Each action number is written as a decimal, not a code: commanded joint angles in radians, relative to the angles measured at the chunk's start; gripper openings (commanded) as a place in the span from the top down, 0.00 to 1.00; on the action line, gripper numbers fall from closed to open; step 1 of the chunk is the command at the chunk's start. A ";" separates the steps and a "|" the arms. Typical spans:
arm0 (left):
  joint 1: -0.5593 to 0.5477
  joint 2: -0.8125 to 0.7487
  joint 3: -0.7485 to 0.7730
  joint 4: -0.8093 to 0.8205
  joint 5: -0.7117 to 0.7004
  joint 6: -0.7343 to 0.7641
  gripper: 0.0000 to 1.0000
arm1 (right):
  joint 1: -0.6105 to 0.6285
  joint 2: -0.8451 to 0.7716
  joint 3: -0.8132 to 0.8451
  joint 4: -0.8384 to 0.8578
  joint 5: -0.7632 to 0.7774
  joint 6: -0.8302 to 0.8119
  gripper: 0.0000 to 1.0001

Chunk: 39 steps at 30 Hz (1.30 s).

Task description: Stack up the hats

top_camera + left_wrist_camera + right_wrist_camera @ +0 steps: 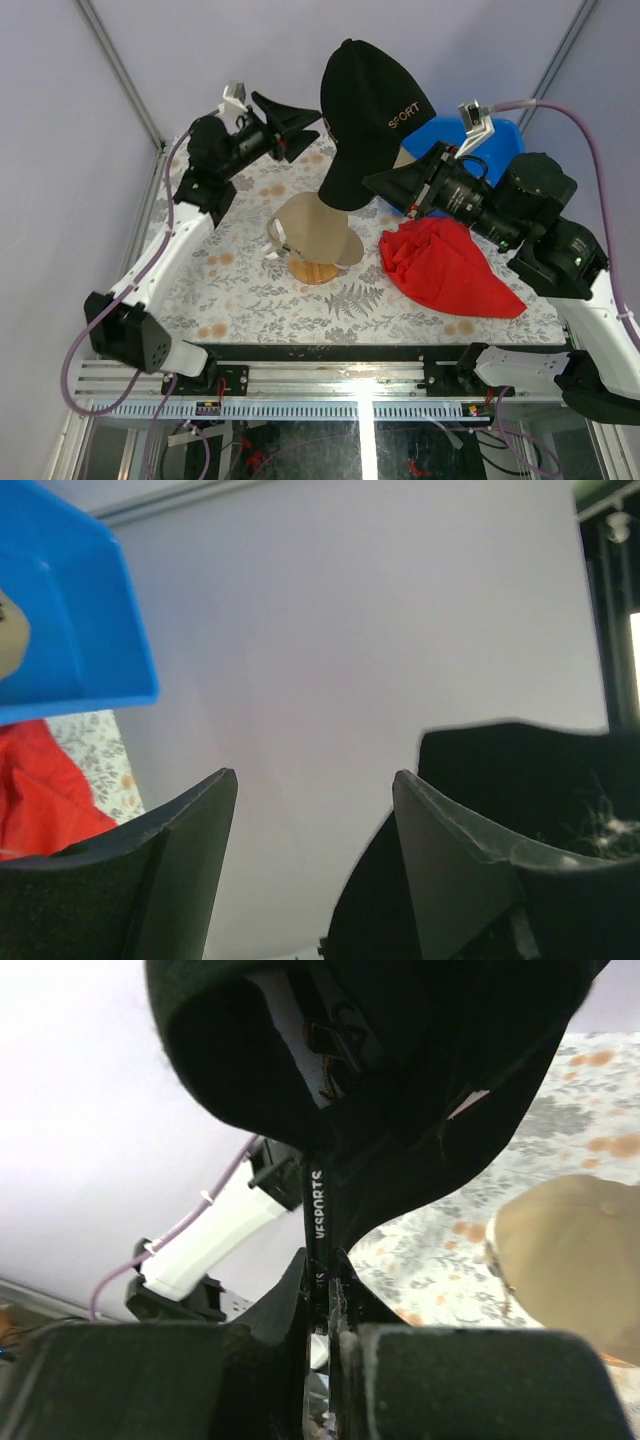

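Note:
I should take the black cap's edge facing my left gripper with that gripper before my right gripper re-grips, because my right gripper holds the tilted black cap by its lettered band (320,1205) on one side.
My right gripper (378,186) is shut on the brim of the black cap (365,110) and holds it up in the air above the table's middle. In the right wrist view the jaws (322,1280) pinch the cap's lettered band, and the black cap (400,1050) hangs open above them. A tan cap (315,232) sits on the wooden stand (315,271) just below; it also shows in the right wrist view (570,1260). My left gripper (300,125) is open and empty beside the black cap. The white cap is out of view.
A red cloth (445,265) lies crumpled right of the stand. A blue bin (500,135) stands at the far right behind my right arm, with something tan in it (8,635). The left wrist view shows the bin (70,620) and red cloth (40,790).

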 commanded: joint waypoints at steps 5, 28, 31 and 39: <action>-0.005 -0.226 -0.206 0.378 0.008 -0.168 0.32 | -0.109 -0.063 -0.241 0.519 -0.221 0.329 1.00; 0.017 -0.379 -0.405 0.297 0.015 -0.395 0.30 | -0.169 0.030 -0.313 0.923 -0.351 0.503 1.00; 0.016 -0.362 -0.398 0.332 0.001 -0.427 0.29 | -0.170 0.040 -0.336 0.956 -0.359 0.518 1.00; 0.017 -0.334 -0.354 0.360 -0.025 -0.466 0.30 | -0.169 0.031 -0.401 0.986 -0.368 0.537 1.00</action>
